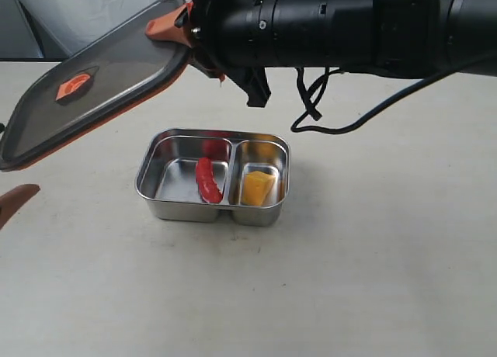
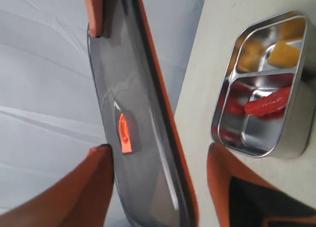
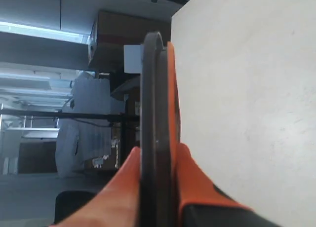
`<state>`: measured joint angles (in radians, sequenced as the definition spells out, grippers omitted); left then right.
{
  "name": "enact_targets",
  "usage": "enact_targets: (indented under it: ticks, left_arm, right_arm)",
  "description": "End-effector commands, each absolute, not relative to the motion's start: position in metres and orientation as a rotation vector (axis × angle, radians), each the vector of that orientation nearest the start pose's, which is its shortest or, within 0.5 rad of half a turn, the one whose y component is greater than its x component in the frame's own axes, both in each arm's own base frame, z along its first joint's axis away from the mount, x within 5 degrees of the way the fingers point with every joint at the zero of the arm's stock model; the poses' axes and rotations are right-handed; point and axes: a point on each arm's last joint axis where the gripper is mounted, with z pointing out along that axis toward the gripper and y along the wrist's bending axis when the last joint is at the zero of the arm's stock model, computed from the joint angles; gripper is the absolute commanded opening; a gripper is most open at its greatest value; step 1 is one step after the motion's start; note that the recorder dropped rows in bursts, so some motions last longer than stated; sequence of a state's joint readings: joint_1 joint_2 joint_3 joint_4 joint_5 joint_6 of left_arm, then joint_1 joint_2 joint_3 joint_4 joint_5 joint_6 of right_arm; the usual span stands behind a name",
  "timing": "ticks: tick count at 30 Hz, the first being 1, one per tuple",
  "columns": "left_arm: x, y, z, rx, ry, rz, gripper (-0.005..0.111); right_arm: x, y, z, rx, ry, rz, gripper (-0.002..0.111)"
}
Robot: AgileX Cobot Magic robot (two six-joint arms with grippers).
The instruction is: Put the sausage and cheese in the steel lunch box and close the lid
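Observation:
I should have my left gripper hold the lid's low end (image 1: 22, 149) level while my right gripper opens and regrips the lid's rim, because the lid (image 1: 105, 77) slants steeply from my right gripper.
The steel lunch box (image 1: 185, 211) (image 2: 220, 133) stands open on the table. The red sausage (image 1: 206, 180) (image 2: 266, 102) lies in its left compartment and the yellow cheese (image 1: 258, 188) (image 2: 284, 53) in its right one. The dark lid (image 1: 116, 70) (image 2: 140, 79) (image 3: 155, 89), with its orange valve tab (image 1: 74, 85) (image 2: 124, 133), hangs tilted in the air up and to the left of the box. My right gripper (image 1: 180, 27) (image 3: 157, 163) is shut on the lid's rim. My left gripper (image 2: 157, 150) is open, with the lid seen between its fingers; one finger (image 1: 17, 199) shows below the lid's low end.
The right arm (image 1: 349, 23) reaches across above the far side of the box, and a black cable (image 1: 311, 101) loops down from it. The pale table (image 1: 373, 279) stretches in front and to the right of the box.

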<state>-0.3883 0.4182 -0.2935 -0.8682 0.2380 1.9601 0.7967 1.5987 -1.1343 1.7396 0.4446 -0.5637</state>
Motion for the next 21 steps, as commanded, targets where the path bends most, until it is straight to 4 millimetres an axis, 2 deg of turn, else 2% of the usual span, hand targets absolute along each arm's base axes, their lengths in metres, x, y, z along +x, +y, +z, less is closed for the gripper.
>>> enact_targets:
  ticks: [1,3,5,9,12,16,21]
  left_arm:
    - [0.099,-0.053,0.269,1.304,1.245,0.424,0.051]
    - [0.106,-0.054,0.267,1.347,1.251,0.452,0.044]
    - [0.112,-0.055,0.266,1.376,1.254,0.492,0.032]
    - [0.118,-0.056,0.266,1.380,1.265,0.507,0.000]
    - [0.119,-0.055,0.267,1.386,1.248,0.544,0.000]
    - [0.120,-0.053,0.269,1.421,1.198,0.625,0.000]
    - [0.122,-0.054,0.267,1.445,1.194,0.634,0.000]
  right_arm:
    - [0.216,0.294,0.316,-0.062,2.267,1.807,-0.001]
    - [0.211,0.295,0.317,-0.128,2.262,1.847,-0.001]
    - [0.207,0.296,0.319,-0.192,2.256,1.887,-0.001]
    - [0.199,0.296,0.321,-0.324,2.247,1.930,-0.001]
    - [0.196,0.293,0.315,-0.471,2.279,1.855,-0.001]
    - [0.197,0.290,0.304,-0.624,2.324,1.665,-0.001]
    - [0.205,0.287,0.297,-0.613,2.336,1.505,-0.001]
